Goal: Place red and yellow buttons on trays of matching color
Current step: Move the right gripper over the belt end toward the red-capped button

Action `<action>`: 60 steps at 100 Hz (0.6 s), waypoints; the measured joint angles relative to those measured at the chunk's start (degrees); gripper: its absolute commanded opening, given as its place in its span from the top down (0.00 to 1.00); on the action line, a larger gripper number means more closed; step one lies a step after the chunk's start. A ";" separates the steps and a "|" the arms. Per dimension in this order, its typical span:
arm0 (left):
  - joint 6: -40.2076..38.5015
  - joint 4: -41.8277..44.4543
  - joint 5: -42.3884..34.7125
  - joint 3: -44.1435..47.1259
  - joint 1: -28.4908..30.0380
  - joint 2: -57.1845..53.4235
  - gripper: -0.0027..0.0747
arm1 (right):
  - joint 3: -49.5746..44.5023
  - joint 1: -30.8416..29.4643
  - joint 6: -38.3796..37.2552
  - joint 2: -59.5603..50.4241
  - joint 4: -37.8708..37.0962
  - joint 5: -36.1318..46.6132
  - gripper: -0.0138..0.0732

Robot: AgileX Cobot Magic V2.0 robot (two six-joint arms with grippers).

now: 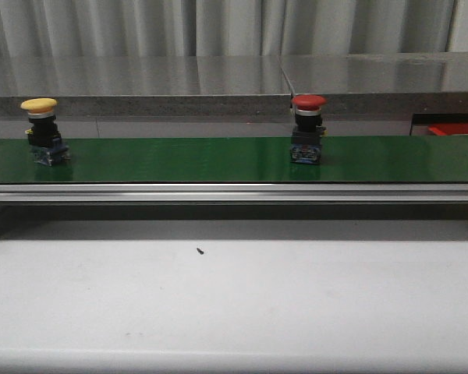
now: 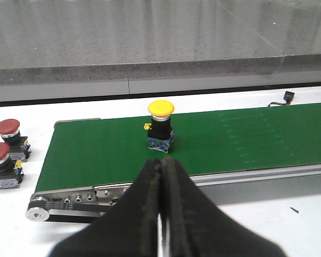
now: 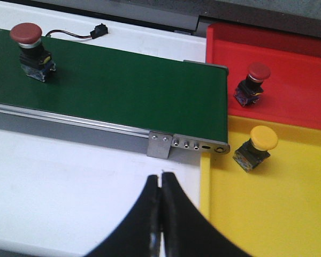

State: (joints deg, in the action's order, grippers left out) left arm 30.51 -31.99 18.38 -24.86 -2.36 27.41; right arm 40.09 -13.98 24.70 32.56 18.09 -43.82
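Note:
The robot's right gripper should take the red button on the green belt (image 1: 306,131) to the red tray (image 3: 295,72), because the tray's color matches the button's red cap.
A yellow button (image 1: 40,128) stands upright on the green belt (image 1: 179,160) at its left end; the left wrist view shows this yellow button (image 2: 160,126) just beyond my left gripper (image 2: 161,163), which is shut and empty. A red button (image 1: 307,127) stands on the belt right of centre, the same red button (image 3: 30,49) appearing in the right wrist view. My right gripper (image 3: 161,179) is shut and empty over the white table, near the belt's end. The red tray (image 3: 289,69) holds a red button (image 3: 252,83). The yellow tray (image 3: 273,214) holds a yellow button (image 3: 255,147).
Two spare red buttons (image 2: 8,152) stand on the white table off the belt's left end. A small black connector (image 3: 99,29) with a wire lies behind the belt. The belt's metal rail (image 1: 234,192) runs along its front. Only the red tray's edge (image 1: 456,128) shows in the front view.

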 measured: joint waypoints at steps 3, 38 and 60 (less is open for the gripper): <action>0.00 0.00 0.00 0.00 0.00 0.00 0.99 | 0.00 0.00 0.00 0.00 0.27 0.00 0.92; 0.12 0.00 0.00 0.00 0.00 0.00 0.99 | 0.00 0.00 0.00 0.00 3.32 -3.54 0.09; 0.12 0.00 0.00 0.00 0.00 0.00 0.99 | 0.16 0.00 0.00 4.75 5.01 -3.98 0.13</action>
State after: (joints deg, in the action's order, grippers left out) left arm 30.63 -31.99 18.38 -24.86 -2.36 27.41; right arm 40.25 -13.98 24.70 37.32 23.10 -47.81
